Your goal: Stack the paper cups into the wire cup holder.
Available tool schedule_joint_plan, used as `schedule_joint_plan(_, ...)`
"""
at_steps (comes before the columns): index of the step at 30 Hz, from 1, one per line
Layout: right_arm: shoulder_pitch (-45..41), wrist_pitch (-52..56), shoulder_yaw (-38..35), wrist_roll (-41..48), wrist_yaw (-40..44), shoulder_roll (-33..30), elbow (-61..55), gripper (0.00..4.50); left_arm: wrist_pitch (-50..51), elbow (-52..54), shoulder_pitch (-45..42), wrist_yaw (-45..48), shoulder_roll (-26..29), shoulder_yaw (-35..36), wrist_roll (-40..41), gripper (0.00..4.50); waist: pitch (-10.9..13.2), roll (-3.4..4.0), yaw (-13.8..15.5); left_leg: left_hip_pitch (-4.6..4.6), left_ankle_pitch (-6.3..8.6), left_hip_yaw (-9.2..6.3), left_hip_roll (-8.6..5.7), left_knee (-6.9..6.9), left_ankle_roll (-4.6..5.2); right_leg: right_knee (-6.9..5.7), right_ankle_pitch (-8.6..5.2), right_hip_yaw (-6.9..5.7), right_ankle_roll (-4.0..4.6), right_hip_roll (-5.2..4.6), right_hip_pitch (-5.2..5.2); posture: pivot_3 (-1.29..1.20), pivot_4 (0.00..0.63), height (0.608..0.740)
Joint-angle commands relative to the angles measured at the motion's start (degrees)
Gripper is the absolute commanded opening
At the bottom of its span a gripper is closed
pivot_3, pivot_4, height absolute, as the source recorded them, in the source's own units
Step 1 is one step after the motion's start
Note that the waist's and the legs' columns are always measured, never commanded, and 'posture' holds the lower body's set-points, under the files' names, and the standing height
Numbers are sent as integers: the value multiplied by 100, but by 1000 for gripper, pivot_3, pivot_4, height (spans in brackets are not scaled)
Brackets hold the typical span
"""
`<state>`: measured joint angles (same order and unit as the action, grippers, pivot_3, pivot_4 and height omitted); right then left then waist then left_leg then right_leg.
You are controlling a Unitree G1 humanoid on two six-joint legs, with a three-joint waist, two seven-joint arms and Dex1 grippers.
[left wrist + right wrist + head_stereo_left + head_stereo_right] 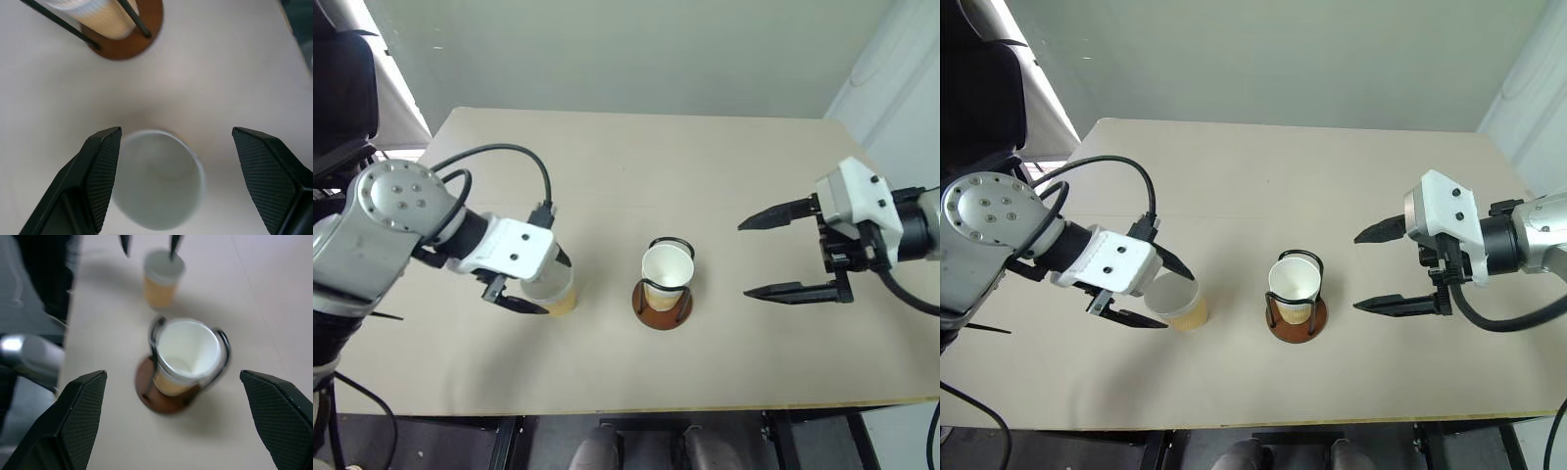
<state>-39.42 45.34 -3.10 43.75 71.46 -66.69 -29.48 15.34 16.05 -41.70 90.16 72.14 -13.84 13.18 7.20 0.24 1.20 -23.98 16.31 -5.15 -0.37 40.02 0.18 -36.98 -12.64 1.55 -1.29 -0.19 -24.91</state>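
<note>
The tan paper cup's opening [1171,292] faces up under my open fingers, so my left gripper keeps going down until one finger is inside the cup's rim [203,183], and then closes.
One tan paper cup [556,294] stands upright on the table, left of the wire cup holder [663,305]. My left gripper [548,284] is open and straddles this cup from above. In the left wrist view one of its fingers [100,161] is close beside the cup's rim [159,183], and the other stands well apart. Another paper cup [1295,279] sits inside the holder's black wire loops, on the reddish-brown base [151,399]. My right gripper [1356,272] is open, hovers to the right of the holder, points at it and holds nothing.
The beige table [636,166] stretches bare behind the cups. Its front edge [636,403] runs close below the holder. A dark object [342,88] stands off the table's left side.
</note>
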Motion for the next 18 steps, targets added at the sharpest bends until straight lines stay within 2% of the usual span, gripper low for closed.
schedule_joint_plan(1,-116,-57,-202,273,144,50,-62,4500,79,188,60,-24,154,273,-143,3863,0,0,9,0,0,0,0,0,0,0,0,0,0,0,0,0,150,740)
schedule_joint_plan(6,-147,-69,-148,287,153,82,-37,4500,-62,65,43,-41,227,220,-494,3863,0,0,13,0,0,0,-1,2,0,1,0,0,0,-2,1,0,150,740)
schedule_joint_plan(18,-189,-104,-28,185,211,117,64,4500,19,203,415,90,285,165,-690,3863,0,0,6,0,2,0,-1,1,-2,-2,-2,0,3,-2,0,0,150,740)
